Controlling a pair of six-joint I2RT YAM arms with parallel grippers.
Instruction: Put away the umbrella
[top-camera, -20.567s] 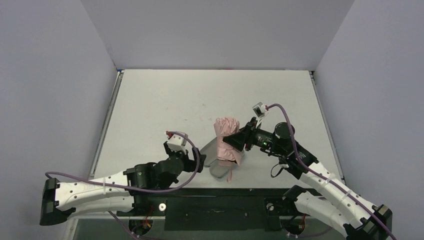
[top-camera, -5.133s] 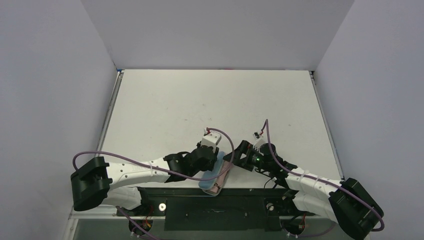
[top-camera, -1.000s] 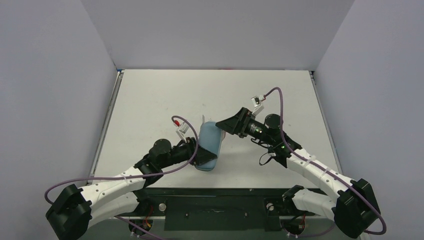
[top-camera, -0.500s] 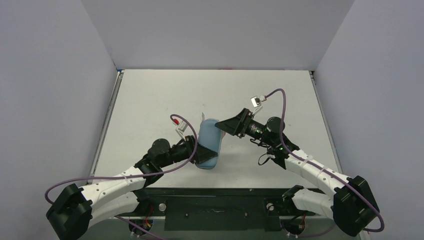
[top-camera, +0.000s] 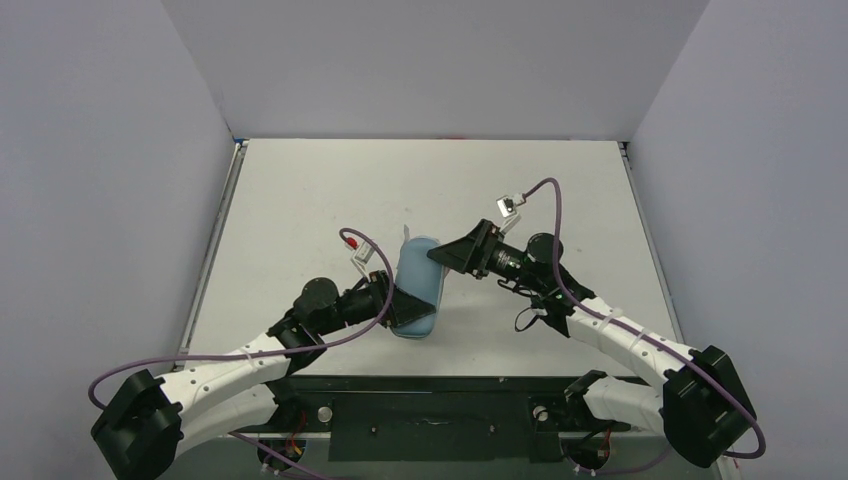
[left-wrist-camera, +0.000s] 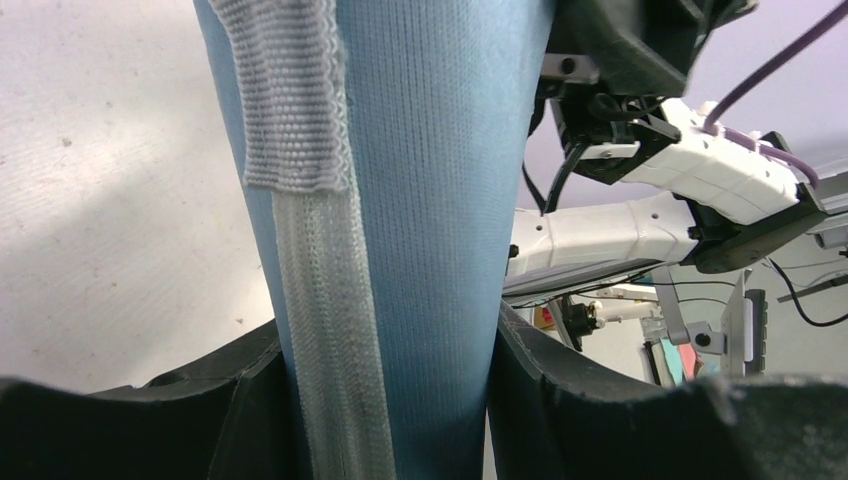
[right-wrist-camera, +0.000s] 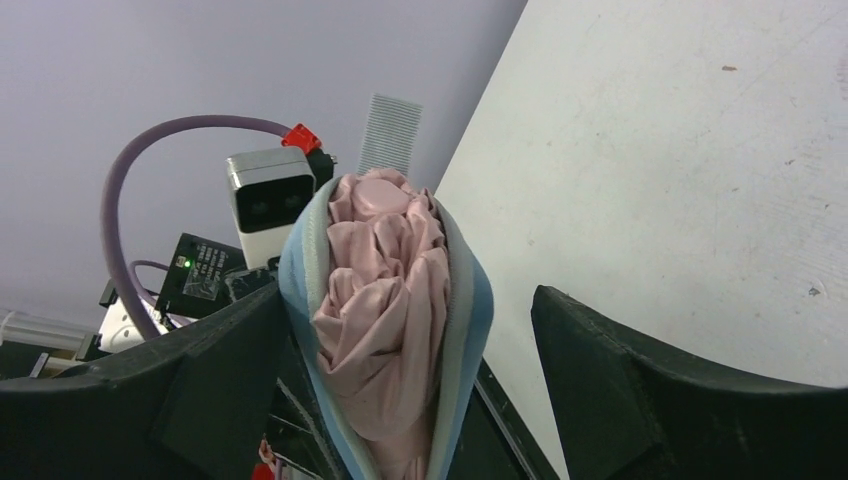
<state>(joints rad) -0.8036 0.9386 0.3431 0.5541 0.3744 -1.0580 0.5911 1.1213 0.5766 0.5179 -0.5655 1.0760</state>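
The case's lower part (top-camera: 414, 328) is clamped in my left gripper, so next my right gripper takes the case's upper end (top-camera: 423, 247) before my left gripper moves to the case's bottom end.
The umbrella (right-wrist-camera: 385, 290) shows only in the right wrist view, as crumpled salmon-pink fabric inside the gaping seam of a light blue case (right-wrist-camera: 478, 300). Seen from above, the case (top-camera: 415, 280) stands lifted and tilted near the table's front middle. My left gripper (top-camera: 398, 305) is shut on its lower part; in the left wrist view both fingers (left-wrist-camera: 580, 400) press the blue cloth (left-wrist-camera: 430, 200) on either side. My right gripper (top-camera: 440, 256) is open at the case's upper right edge. The open seam lies between its fingers (right-wrist-camera: 640, 380), close to the left one, with a gap to the right one.
A grey zipper strip (left-wrist-camera: 290, 100) runs along the case. The white table (top-camera: 330, 200) is walled at the back and both sides. A black rail (top-camera: 420, 390) with the arm bases runs along the front edge.
My right gripper has edged a little left, closer to the case's upper edge. The left gripper keeps its hold and the case has barely moved.
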